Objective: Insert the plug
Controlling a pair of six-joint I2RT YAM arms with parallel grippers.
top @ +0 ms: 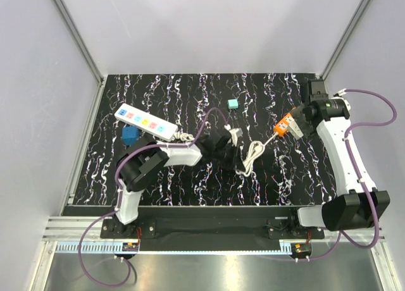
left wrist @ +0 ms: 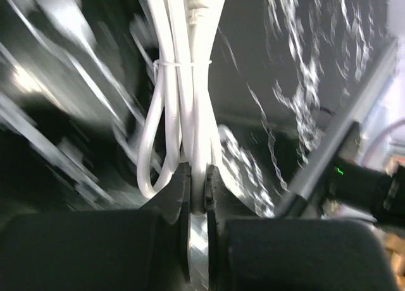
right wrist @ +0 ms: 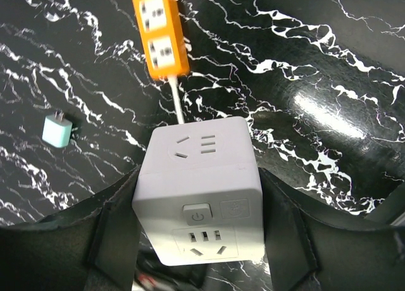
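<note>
Next, I swing the bundled white cable point(top: 254, 153) around with my left gripper, because the orange power strip point(top: 283, 125) is at an angle beside the plug. This will straighten the power strip before I put the plug in.
The plug point(right wrist: 199, 190), a white cube with sockets and a power button, sits between my right gripper's point(right wrist: 201, 205) two black fingers point(right wrist: 117, 221), which are shut on its sides. It is held just short of the orange power strip point(right wrist: 159, 31), whose two sockets face up. In the top view the right gripper point(top: 299, 124) is at the strip's point(top: 283, 124) right end. My left gripper point(left wrist: 198, 186) is shut on the bundled white cable point(left wrist: 183, 95), mid-table in the top view point(top: 231, 144).
A tiny teal cube point(top: 233, 104) lies on the black marbled mat behind the middle, also in the right wrist view point(right wrist: 58, 130). A white strip with coloured buttons point(top: 147, 121) and a blue block point(top: 130, 136) lie at left. Loose white cable point(top: 254, 153) runs towards the orange strip.
</note>
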